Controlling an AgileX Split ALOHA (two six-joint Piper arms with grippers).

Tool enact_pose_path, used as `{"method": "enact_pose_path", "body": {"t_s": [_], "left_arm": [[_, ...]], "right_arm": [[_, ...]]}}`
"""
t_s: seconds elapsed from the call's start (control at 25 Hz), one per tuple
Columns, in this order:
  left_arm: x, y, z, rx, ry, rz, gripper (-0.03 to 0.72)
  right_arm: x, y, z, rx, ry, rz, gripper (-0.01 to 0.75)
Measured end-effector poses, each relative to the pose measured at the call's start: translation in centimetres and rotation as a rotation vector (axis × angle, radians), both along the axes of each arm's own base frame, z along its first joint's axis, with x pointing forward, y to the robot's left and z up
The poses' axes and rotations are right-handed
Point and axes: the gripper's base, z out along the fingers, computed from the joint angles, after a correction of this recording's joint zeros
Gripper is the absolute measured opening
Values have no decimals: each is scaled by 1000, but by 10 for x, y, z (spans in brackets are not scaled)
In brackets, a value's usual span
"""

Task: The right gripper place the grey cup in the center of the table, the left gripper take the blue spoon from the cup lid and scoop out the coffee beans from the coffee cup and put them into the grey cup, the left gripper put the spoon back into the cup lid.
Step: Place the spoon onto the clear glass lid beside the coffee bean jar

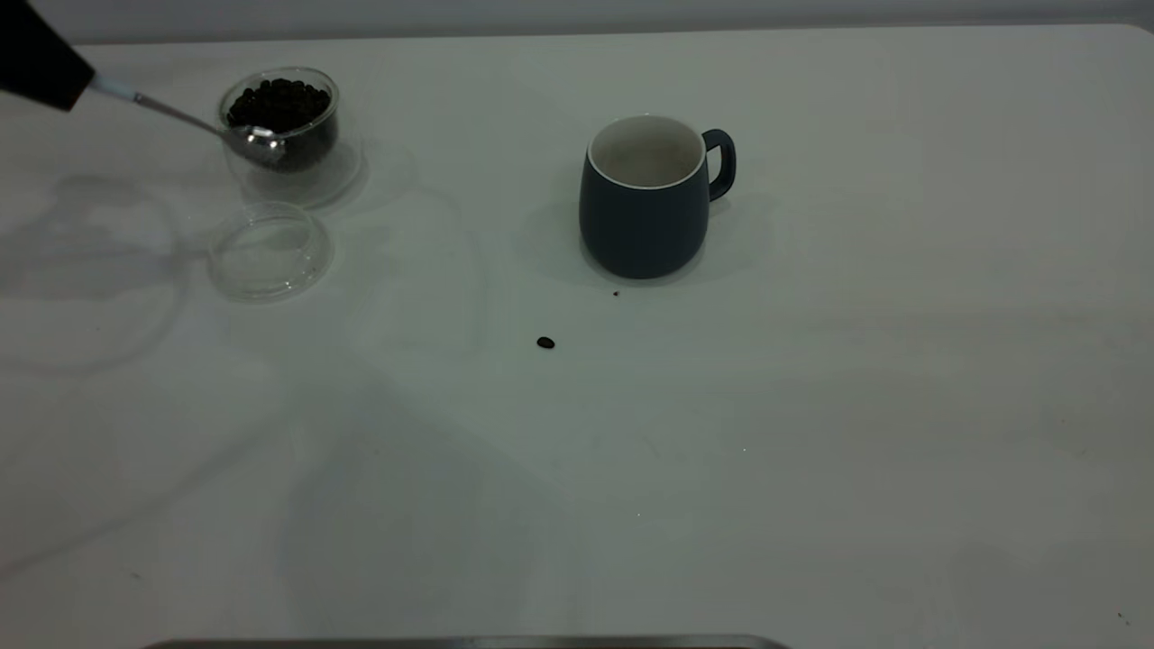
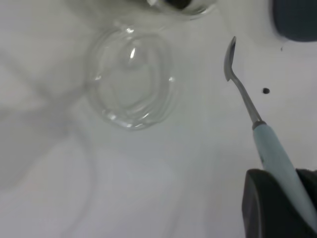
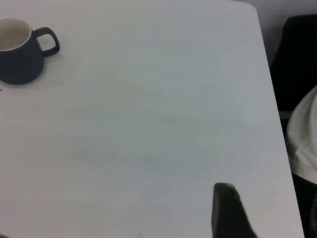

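Note:
The blue spoon's empty bowl is hanging by the coffee bean jar's near rim [image 1: 279,141], off the clear glass lid. My left gripper should pull it back and lower it into the lid [image 1: 269,253].
My left gripper [image 1: 43,56] is at the far left and is shut on the pale blue handle of the blue spoon [image 1: 194,120]. The spoon's shiny bowl hangs at the near rim of the clear glass cup [image 1: 281,117], which holds the coffee beans [image 1: 278,101]. In the left wrist view the spoon [image 2: 242,89] shows edge-on with no beans in it, held in the gripper [image 2: 285,187]. The clear cup lid [image 1: 270,250] lies bare in front of the cup and also shows in the left wrist view [image 2: 131,82]. The grey cup [image 1: 645,212] stands upright mid-table, handle to the right. My right gripper [image 3: 228,213] is far from it, over the right side.
One stray bean [image 1: 545,342] lies on the white table [image 1: 811,406] in front and to the left of the grey cup. It also shows in the left wrist view [image 2: 266,90]. A tiny dark speck [image 1: 616,293] lies by the cup's base.

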Motion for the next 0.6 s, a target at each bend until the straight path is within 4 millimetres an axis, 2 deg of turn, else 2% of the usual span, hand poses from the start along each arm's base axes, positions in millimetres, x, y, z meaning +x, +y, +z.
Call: {"method": "enact_pose_path", "body": {"t_s": [0.12, 0.4, 0.6], "left_arm": [[-2, 5, -20, -18, 51, 21, 131], [-6, 4, -57, -50, 118, 11, 131], [-7, 4, -65, -63, 119, 2, 131]], "right_arm": [[0, 0, 0, 0, 0, 0, 363], [0, 0, 0, 0, 0, 0, 363], [0, 0, 0, 0, 0, 0, 363]]}}
